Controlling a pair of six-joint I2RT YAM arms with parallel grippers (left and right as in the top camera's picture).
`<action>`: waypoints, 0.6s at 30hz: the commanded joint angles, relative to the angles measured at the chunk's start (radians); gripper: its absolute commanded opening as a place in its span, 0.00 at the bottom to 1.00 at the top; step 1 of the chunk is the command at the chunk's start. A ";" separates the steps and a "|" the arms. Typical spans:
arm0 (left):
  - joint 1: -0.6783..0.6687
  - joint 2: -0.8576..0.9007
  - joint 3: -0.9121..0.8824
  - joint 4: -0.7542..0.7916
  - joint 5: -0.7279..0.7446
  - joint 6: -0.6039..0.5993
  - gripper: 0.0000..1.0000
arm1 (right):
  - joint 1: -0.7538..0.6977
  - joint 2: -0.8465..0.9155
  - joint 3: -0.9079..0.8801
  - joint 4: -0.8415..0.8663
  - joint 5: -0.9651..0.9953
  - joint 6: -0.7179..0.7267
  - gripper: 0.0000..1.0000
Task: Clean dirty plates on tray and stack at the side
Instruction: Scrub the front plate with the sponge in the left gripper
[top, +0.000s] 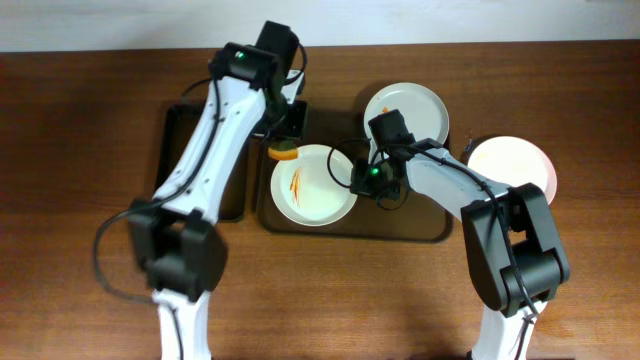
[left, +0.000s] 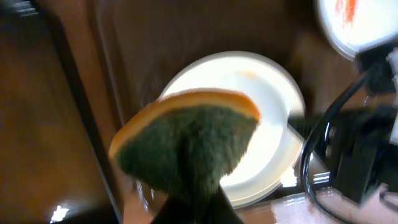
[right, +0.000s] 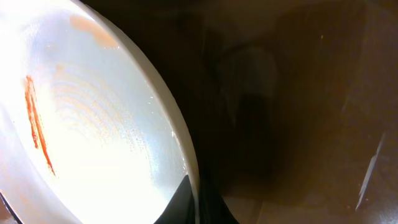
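My left gripper is hovering with the sponge by the white plate's rim while orange streaks mark the plate, so it should come back and scrub the streaked area before stacking.
A white plate with orange streaks lies on the dark tray. My right gripper is shut on that plate's right rim; the wrist view shows the rim pinched between the fingers. My left gripper is shut on an orange-and-green sponge just above the plate's upper-left edge; the sponge fills the left wrist view. A second white plate with a faint stain sits on the tray's far right, also in the left wrist view.
A pale pink plate lies on the table right of the tray. A second dark tray lies at the left under my left arm. Cables run from the right wrist.
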 joint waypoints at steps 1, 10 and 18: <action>0.006 -0.212 -0.332 0.203 -0.028 -0.061 0.00 | -0.010 0.029 -0.002 -0.008 0.012 -0.003 0.04; -0.024 -0.233 -0.804 0.777 -0.006 -0.125 0.00 | -0.010 0.029 -0.002 -0.004 0.002 -0.003 0.04; -0.045 -0.082 -0.804 0.775 0.016 -0.218 0.00 | -0.010 0.029 -0.002 0.008 -0.021 -0.003 0.04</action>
